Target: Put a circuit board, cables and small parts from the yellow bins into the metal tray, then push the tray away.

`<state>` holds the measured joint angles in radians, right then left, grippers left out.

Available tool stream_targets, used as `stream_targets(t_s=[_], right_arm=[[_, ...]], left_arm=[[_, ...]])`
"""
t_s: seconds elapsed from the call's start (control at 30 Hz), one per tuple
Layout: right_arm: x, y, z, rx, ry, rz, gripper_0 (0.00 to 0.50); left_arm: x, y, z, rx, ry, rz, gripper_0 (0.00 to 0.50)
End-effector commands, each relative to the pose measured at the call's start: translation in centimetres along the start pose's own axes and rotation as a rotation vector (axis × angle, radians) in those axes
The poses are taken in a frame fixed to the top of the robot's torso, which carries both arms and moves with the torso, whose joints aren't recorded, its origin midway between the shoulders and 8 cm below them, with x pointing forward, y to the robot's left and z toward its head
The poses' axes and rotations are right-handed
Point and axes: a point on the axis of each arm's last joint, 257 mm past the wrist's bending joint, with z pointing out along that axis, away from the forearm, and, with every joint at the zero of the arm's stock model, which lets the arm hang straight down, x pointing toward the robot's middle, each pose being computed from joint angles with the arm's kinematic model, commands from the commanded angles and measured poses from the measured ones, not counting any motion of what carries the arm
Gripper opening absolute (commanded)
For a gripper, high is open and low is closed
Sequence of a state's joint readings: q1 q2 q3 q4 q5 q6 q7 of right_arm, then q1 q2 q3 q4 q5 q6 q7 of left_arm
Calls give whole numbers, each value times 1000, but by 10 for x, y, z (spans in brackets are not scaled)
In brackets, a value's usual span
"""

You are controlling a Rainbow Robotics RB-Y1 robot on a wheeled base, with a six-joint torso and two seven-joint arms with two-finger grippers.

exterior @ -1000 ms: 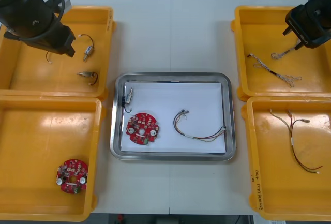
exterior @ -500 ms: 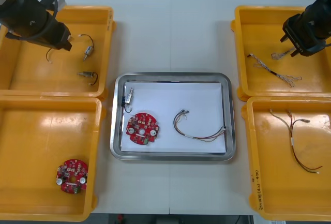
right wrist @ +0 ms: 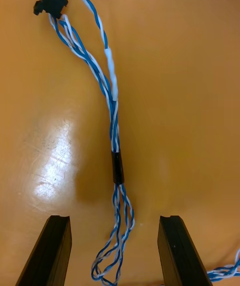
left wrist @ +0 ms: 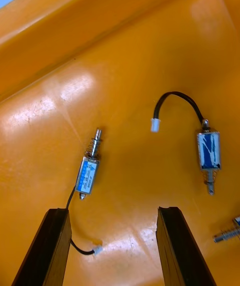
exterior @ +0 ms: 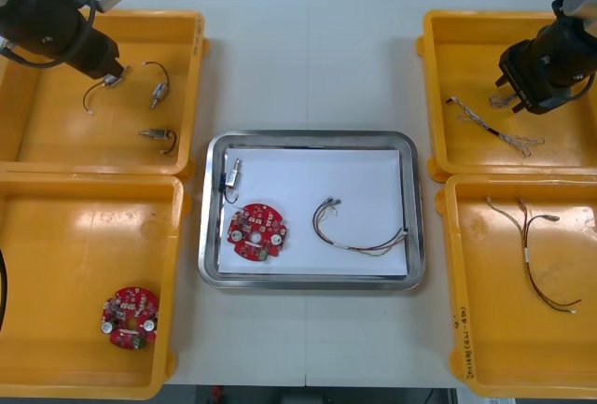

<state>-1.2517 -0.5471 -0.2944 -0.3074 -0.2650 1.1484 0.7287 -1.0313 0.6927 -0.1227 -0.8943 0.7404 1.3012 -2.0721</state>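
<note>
The small metal part's black wire [left wrist: 80,251] has a loose white plug [left wrist: 97,249] at its end, so the wire will hang in a curve below the part when I lift the part.
My right gripper [exterior: 511,98] hangs open over the far right yellow bin [exterior: 485,49]. A twisted blue and white cable [right wrist: 113,115] lies on the bin floor, its looped end between the open fingers [right wrist: 52,251]; the same cable [exterior: 494,126] shows in the front view. My left gripper [exterior: 113,77] is open above the far left bin [exterior: 56,133], with small metal parts [left wrist: 89,171] [left wrist: 208,151] lying just beyond its fingers [left wrist: 182,248]. The metal tray [exterior: 308,135] holds a red circuit board [exterior: 256,231], a small metal part [exterior: 231,175] and a thin multi-wire cable [exterior: 359,234].
The near left bin [exterior: 56,236] holds another circuit board [exterior: 131,317]. A red and yellow cable [exterior: 532,255] lies in the near right bin [exterior: 485,329]. More small metal parts [exterior: 159,133] rest in the far left bin. A second blue and white cable end [right wrist: 225,271] lies beside my right finger.
My right gripper has come down toward the blue and white cable. My left arm has drawn back toward the far left corner, uncovering the small part under it.
</note>
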Motion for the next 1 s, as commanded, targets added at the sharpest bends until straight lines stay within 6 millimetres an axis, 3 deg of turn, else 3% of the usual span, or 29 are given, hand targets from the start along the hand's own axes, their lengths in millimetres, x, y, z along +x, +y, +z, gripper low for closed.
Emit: stream_targets(t_s=[0.03, 0.57, 0.97, 1.0], right_arm=[[-2, 16, -4, -36, -23, 43, 500], [-5, -12, 18, -3, -36, 34, 500], [1, -27, 30, 8, -17, 48, 500], [2, -28, 30, 10, -15, 51, 445]], left_arm=[[-47, 0, -10, -2, -116, 86, 500], [-51, -2, 27, -27, -185, 93, 500], [-45, 17, 30, -103, -167, 164, 500], [-44, 20, 31, -109, -166, 164, 500]])
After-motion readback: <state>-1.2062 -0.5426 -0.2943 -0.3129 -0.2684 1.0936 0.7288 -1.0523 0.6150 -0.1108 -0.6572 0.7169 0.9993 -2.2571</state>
